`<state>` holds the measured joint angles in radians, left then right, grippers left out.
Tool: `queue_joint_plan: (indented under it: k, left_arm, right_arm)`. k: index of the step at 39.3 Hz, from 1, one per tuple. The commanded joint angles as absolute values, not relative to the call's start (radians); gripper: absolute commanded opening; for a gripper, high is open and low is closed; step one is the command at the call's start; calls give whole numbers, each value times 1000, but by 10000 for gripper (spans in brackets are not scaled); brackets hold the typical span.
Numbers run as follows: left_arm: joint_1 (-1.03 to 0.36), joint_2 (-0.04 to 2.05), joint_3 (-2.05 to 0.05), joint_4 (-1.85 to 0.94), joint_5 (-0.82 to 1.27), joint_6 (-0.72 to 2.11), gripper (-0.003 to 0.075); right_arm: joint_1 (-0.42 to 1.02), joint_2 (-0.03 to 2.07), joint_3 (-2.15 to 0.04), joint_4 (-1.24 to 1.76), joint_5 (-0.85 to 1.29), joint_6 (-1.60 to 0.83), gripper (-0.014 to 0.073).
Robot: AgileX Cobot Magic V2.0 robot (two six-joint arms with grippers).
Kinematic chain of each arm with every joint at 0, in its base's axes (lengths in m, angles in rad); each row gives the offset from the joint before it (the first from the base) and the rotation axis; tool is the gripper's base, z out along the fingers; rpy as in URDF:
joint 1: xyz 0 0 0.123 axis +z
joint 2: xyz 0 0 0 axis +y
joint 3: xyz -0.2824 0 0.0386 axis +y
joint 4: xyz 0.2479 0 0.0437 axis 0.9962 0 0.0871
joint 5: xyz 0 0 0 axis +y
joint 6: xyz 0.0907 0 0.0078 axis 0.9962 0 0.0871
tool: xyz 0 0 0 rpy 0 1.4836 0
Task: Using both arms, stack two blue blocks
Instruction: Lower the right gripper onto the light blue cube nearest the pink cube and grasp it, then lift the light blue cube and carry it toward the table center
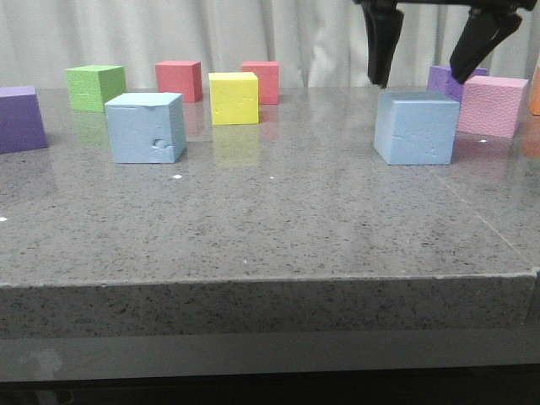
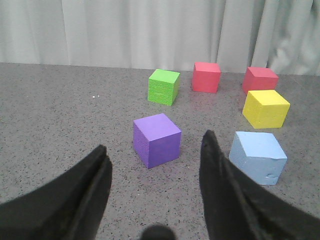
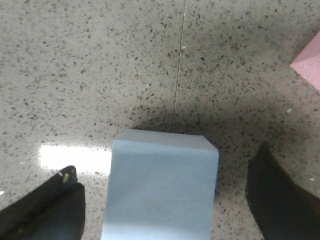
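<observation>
The blue blocks are far apart, so my right gripper should put the block under it down in the middle before my left gripper stacks the other one on top.
Two pale blue blocks stand apart on the grey table. The left blue block has a dented front; it also shows in the left wrist view. The right blue block sits directly under my right gripper, which hovers just above it, jaws wide open, one finger over each side. In the right wrist view the block lies between the open fingers, untouched. My left gripper is open and empty, out of the front view, with a purple cube ahead of it.
A green cube, two red cubes and a yellow cube stand at the back. A purple cube is at far left. A pink cube and another purple cube stand behind the right blue block.
</observation>
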<state>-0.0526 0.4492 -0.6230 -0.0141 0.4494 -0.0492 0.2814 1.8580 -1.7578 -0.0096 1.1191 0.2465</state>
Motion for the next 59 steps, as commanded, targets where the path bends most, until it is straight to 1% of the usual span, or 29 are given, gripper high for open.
queue_joint_plan:
  k: [1,10,13,16,20,27,32,41,46,49,59]
  left_arm:
    - [-50,462,-657,-15,365,-54,384]
    - [-50,462,-657,-15,365,-54,384]
    - [-50,462,-657,-15,365,-54,384]
    - [-50,462,-657,-15,365,-54,384]
    - [-50,462,-657,-15,365,-54,384]
    - [-50,462,-657,-15,365,-54,384]
    - [-50,462,-657,-15,365,-54,384]
    - [-50,462,-657,-15,365,-54,384]
    - [-50,462,-657,-15,365,-54,384]
    - [-50,462,-657,-15,365,-54,384]
    - [-50,462,-657,-15,365,-54,384]
  right_arm:
    - [281,1841,-1793,-27,1084,251,656]
    - [281,1910,-1793,-26,1102,278,649]
    - [281,1914,-1793,-20,1105,280,601]
    - [281,1909,-1793,-19,1103,280,519]
    - [281,1897,-1802,-7,1114,280,467]
    - [294,1865,-1863,7,1189,280,463]
    - [335,1841,-1899,6,1214,297,454]
    - [477,1850,-1904,-123,1210,503,454]
    - [550,1864,-1904,-214,1161,590,454]
    - [568,1879,-1904,-233,1140,631,454]
    - [568,1935,-1902,-237,1119,629,454]
